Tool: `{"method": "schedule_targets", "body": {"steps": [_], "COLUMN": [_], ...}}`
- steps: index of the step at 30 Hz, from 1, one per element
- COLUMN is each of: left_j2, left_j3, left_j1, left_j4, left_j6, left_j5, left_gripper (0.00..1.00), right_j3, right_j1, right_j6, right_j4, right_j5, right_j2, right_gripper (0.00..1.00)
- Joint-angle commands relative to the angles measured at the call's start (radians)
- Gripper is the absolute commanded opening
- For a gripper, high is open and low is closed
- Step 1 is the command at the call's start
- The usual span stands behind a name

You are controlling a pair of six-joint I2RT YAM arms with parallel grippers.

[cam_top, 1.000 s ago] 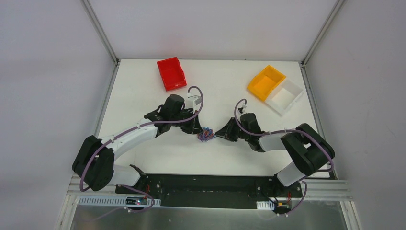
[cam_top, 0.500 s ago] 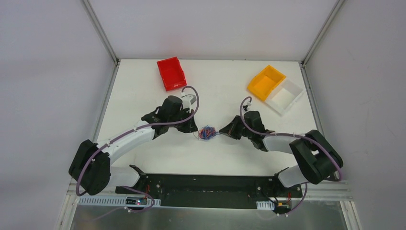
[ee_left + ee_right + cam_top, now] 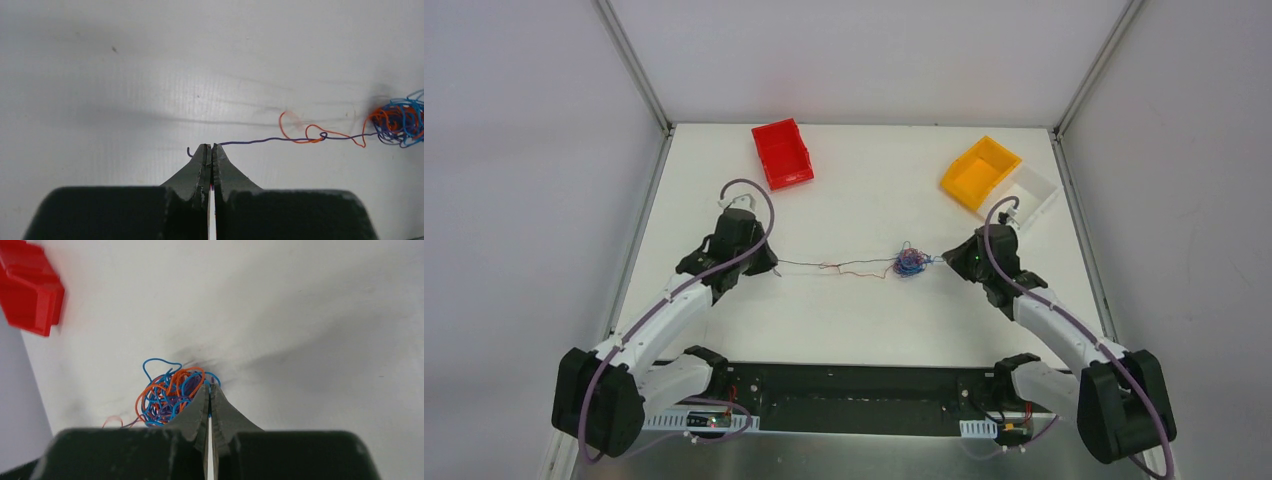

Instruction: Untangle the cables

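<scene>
My right gripper should lift the tight ball and my left gripper should take cables at the ball's edge (image 3: 898, 264), because the purple piece of cable (image 3: 809, 263) is stretched tight into that ball.
The cables form a small ball of orange, blue and purple wires (image 3: 910, 263) right of the table's middle. A thin purple strand (image 3: 824, 266) with an orange one looped round it runs left from the ball, stretched above the table. My left gripper (image 3: 774, 262) is shut on the end of that purple strand (image 3: 260, 141); its tip (image 3: 210, 147) pinches the wire, with a short hooked end poking out to the left. My right gripper (image 3: 942, 260) is shut on a blue wire at the right edge of the ball (image 3: 167, 392), its tip (image 3: 209, 386) against the tangle.
A red bin (image 3: 782, 152) stands at the back left of centre, also seen at the top left in the right wrist view (image 3: 30, 292). An orange bin (image 3: 980, 170) and a white bin (image 3: 1022, 202) sit side by side at the back right.
Both arms have swung apart, the left to the left and the right to the right. The ball went right with the right gripper, which was already shut, and a strand pulled out of it.
</scene>
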Motion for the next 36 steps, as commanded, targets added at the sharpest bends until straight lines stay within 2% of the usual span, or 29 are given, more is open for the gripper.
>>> {"method": "schedule_targets", "body": {"steps": [1,6,13,17,23,27,29,32,34,36], "left_j2": [-0.093,-0.178,-0.277,-0.316,-0.318,-0.29,-0.259,-0.204,-0.167,-0.146], "left_j3": [-0.021,-0.03,-0.019,-0.023,-0.022,0.006,0.019,0.03,0.028,0.015], "left_j1": [0.028,0.064,0.08,0.085,0.088,0.086,0.086,0.086,0.084,0.078], "left_j4": [-0.088,-0.166,-0.319,-0.365,-0.382,-0.342,-0.285,-0.183,-0.112,-0.038], "left_j6": [-0.097,-0.167,-0.315,-0.365,-0.379,-0.303,-0.198,-0.083,-0.034,-0.006], "left_j5": [-0.205,-0.384,-0.656,-0.724,-0.745,-0.647,-0.522,-0.287,-0.12,0.024], "left_gripper": [0.0,0.0,0.0,0.0,0.0,0.0,0.0,0.03,0.21,0.48], "right_j3": [0.024,0.011,0.03,0.036,0.039,0.038,0.04,0.077,0.119,0.163], "right_j1": [-0.04,-0.08,-0.115,-0.139,-0.146,-0.146,-0.146,-0.139,-0.121,-0.096], "right_j6": [0.001,0.0,0.03,0.047,0.013,-0.073,-0.124,-0.134,-0.149,-0.168], "right_j4": [-0.166,-0.213,-0.304,-0.329,-0.315,-0.235,-0.169,-0.128,-0.133,-0.154], "right_j5": [0.217,0.288,0.392,0.428,0.371,0.131,-0.059,-0.224,-0.274,-0.296], "right_j2": [-0.113,-0.2,-0.221,-0.234,-0.23,-0.22,-0.202,-0.159,-0.126,-0.098], "right_gripper": [0.0,0.0,0.0,0.0,0.0,0.0,0.0,0.0,0.0,0.0]}}
